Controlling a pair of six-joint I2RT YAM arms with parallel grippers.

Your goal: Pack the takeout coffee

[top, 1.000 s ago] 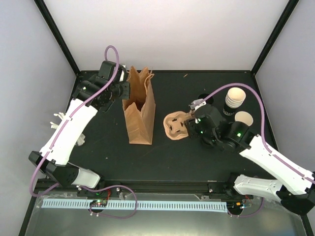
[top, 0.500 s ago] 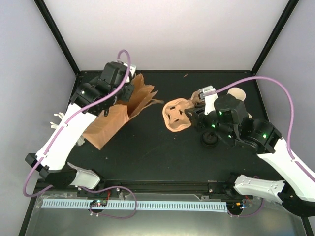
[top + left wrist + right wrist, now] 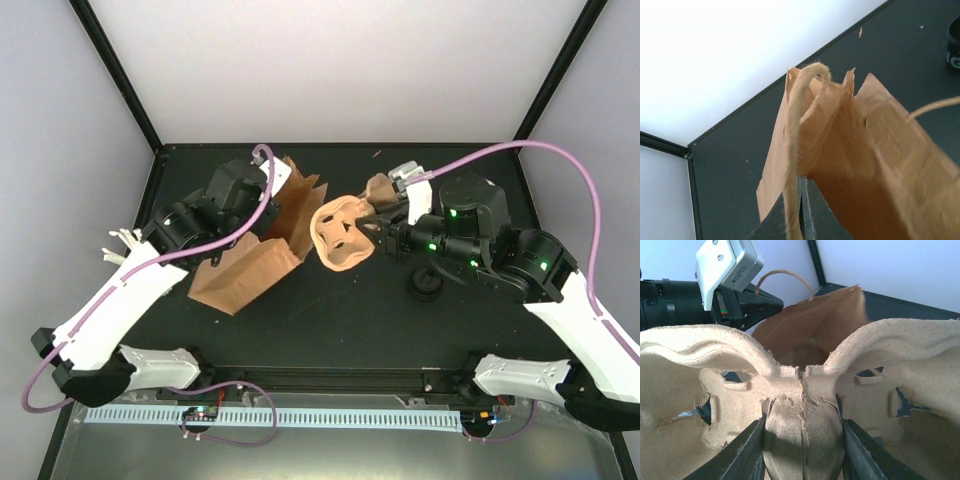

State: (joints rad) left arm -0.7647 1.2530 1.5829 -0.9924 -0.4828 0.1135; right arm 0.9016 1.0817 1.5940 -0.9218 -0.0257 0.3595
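My left gripper is to swing the bag (image 3: 246, 276) back and stand it upright before loading, as the brown paper bag leans tipped, its opening crooked to the carrier (image 3: 297, 212).
The takeout coffee is in a black cup on the table under my right arm. A brown paper bag (image 3: 250, 265) leans tipped over to the left, its mouth turned toward the right. My left gripper (image 3: 270, 188) is shut on the bag's top edge beside the twine handle (image 3: 795, 125); its tips (image 3: 802, 182) are pressed together on the paper (image 3: 865, 165). My right gripper (image 3: 385, 235) is shut on the middle ridge of a pulp cup carrier (image 3: 340, 232), held in the air just right of the bag's mouth. In the right wrist view the fingers (image 3: 802, 421) clamp the carrier (image 3: 900, 355), with the bag (image 3: 815, 325) behind.
A small low black round object (image 3: 427, 285) stands on the dark table under my right arm, and the open black cup at the left wrist view's upper right (image 3: 954, 45). The black frame posts and white walls close the table's back and sides.
My left gripper has tipped the upright bag over to the left and down. My right arm has lifted the carrier and carried it left, up to the bag's mouth, now covering the cups.
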